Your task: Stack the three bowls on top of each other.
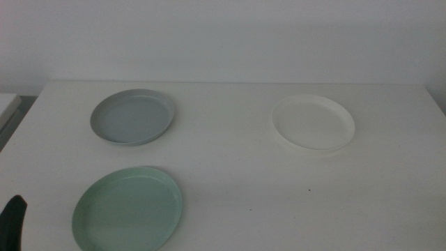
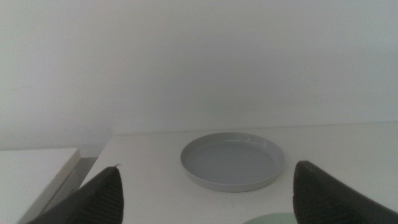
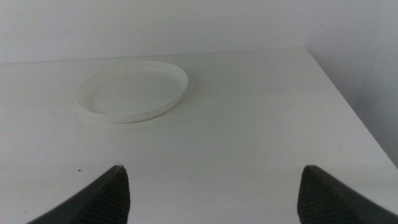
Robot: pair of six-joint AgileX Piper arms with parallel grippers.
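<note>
The mint green bowl is a long way from the white bowl. My left gripper should grab the mint green bowl's rim and move that bowl to the middle of the table first.
Three bowls lie apart on the white table. The grey-blue bowl sits at the back left, the white bowl at the back right, the mint green bowl at the front left. My left gripper shows only as a dark tip at the bottom left edge of the middle view, left of the green bowl. In its wrist view the left gripper is open, with the grey-blue bowl ahead and a sliver of the green bowl below. My right gripper is open, well short of the white bowl; it is outside the middle view.
A white wall backs the table. A separate white surface stands beside the table's left edge, with a dark gap between them. The table's right edge runs well to the right of the white bowl.
</note>
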